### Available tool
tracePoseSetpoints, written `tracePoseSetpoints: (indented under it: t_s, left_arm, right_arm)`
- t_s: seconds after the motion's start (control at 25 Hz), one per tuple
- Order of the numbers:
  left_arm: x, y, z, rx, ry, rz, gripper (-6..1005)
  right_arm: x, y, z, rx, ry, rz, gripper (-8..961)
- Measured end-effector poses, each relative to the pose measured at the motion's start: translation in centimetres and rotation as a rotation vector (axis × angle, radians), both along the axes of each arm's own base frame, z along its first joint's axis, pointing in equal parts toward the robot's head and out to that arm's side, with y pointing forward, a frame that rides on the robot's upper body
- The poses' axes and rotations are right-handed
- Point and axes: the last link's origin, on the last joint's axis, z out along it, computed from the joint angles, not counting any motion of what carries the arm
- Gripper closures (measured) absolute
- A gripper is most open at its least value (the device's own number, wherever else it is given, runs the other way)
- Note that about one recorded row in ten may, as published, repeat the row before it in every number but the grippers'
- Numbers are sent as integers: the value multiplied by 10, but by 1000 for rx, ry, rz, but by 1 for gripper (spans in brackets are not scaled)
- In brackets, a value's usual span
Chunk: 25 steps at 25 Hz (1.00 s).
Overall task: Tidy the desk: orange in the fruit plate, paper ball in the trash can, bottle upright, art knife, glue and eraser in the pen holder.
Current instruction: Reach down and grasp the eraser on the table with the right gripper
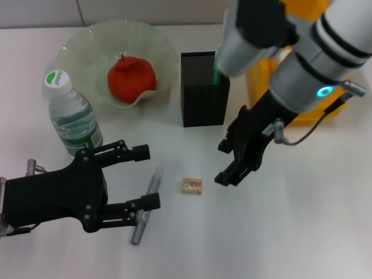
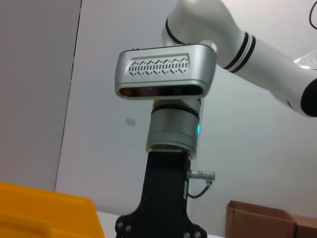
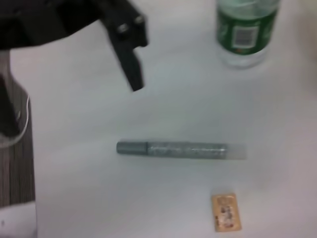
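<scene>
I keep moving my right gripper down with open fingers, as the tan eraser (image 1: pixel 192 186) is clear of the grey stick, and close on the eraser's sides (image 1: pixel 200 186).
The orange (image 1: pixel 131 77) lies in the pale green fruit plate (image 1: pixel 78 46). Beside it the bottle (image 1: pixel 70 114) (image 3: pixel 246 29) stands upright. A green-topped item (image 1: pixel 217 74) sticks out of the black mesh pen holder (image 1: pixel 202 93). A grey pen-like stick (image 1: pixel 147 203) (image 3: pixel 181 149), glue or art knife, lies flat on the table. The tan eraser (image 1: pixel 192 186) (image 3: pixel 227 212) lies just right of it. My left gripper (image 1: pixel 150 176) is open, its lower finger over the stick. My right gripper (image 1: pixel 221 163) hangs open and empty just right of the eraser. The paper ball is out of view.
The yellow trash can (image 1: pixel 264 78) (image 2: pixel 44 213) stands at the back right, mostly behind my right arm. A cardboard box (image 2: pixel 267 220) shows off the table in the left wrist view. White table surface stretches along the front and right.
</scene>
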Motion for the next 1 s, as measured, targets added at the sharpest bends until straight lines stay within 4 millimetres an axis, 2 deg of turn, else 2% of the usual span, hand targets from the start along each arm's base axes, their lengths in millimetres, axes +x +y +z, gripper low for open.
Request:
tracePoseSetpoints:
  t_s: [0.2, 0.44, 0.68, 1.0]
  left_arm:
    - [0, 0, -1, 0, 3, -1, 191]
    - [0, -1, -4, 3, 5, -3, 191]
    - [0, -1, -5, 14, 11, -12, 191]
    - [-1, 1, -6, 21, 21, -3, 190]
  right_arm:
    - [-5, -5, -16, -18, -41, 56, 282]
    - [-1, -5, -30, -5, -46, 56, 283]
    - [6, -9, -51, -10, -71, 97, 283]
    - [9, -9, -67, 9, -49, 119, 283]
